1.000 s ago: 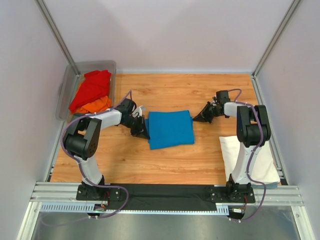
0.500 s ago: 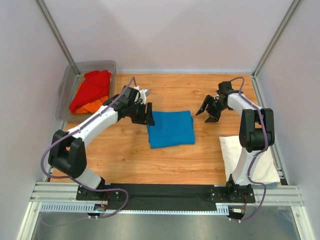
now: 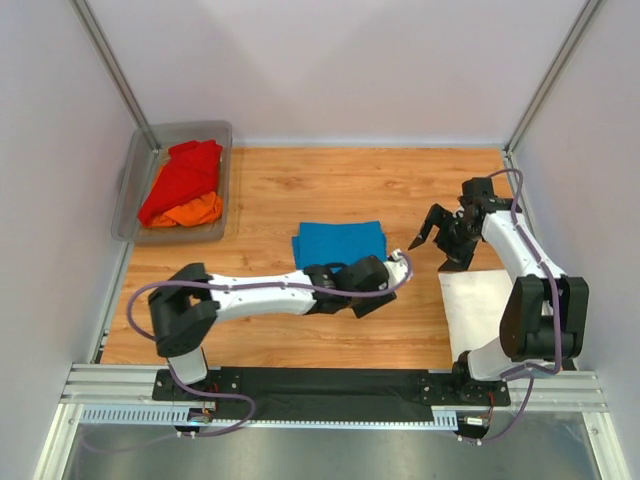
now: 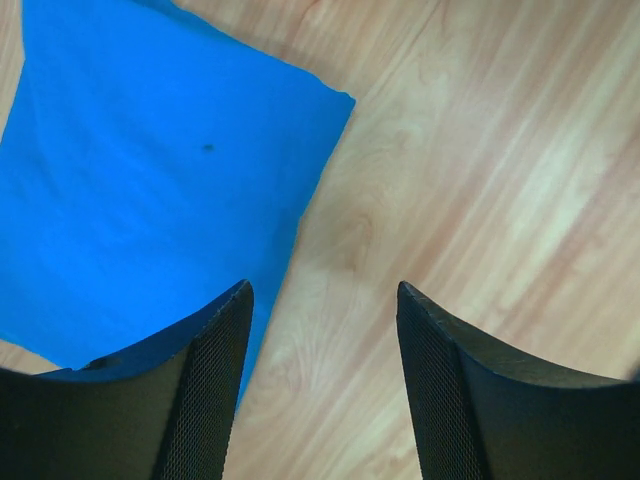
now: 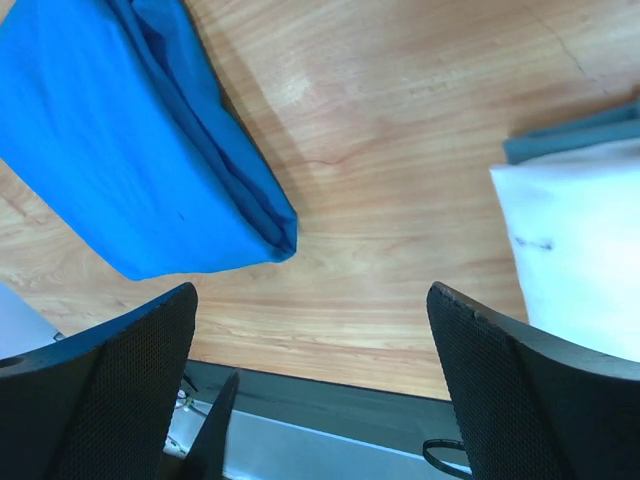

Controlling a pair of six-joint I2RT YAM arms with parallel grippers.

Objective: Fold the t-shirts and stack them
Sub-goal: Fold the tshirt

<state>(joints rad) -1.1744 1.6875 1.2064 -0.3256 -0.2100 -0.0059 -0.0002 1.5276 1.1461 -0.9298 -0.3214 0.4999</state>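
Observation:
I should move my right gripper left, grab the blue t-shirt's edge (image 3: 382, 240) and pull it closer, because the folded blue t-shirt (image 3: 335, 241) lies away from the white t-shirt.
A bright blue t-shirt (image 3: 340, 242) lies folded on the wooden table, also seen in the left wrist view (image 4: 140, 190) and right wrist view (image 5: 120, 140). My left gripper (image 3: 368, 278) hangs over its near right corner, open (image 4: 322, 290) with only wood between the fingers. My right gripper (image 3: 430, 252) is open (image 5: 310, 290) and empty, to the right of the blue shirt. A folded white t-shirt (image 3: 490, 310) (image 5: 585, 250) lies at the near right. Red (image 3: 185, 175) and orange (image 3: 190, 212) t-shirts sit crumpled in the tub.
The grey see-through tub (image 3: 132, 190) stands at the far left of the table. Side walls and metal frame posts (image 3: 112, 75) close in the table. A black strip and a rail (image 3: 330, 385) run along the near edge between the arm bases.
Both grippers opened and came off the blue t-shirt's side edges. The left arm swung across to the shirt's near right corner. The right gripper drew away to the right and nearer.

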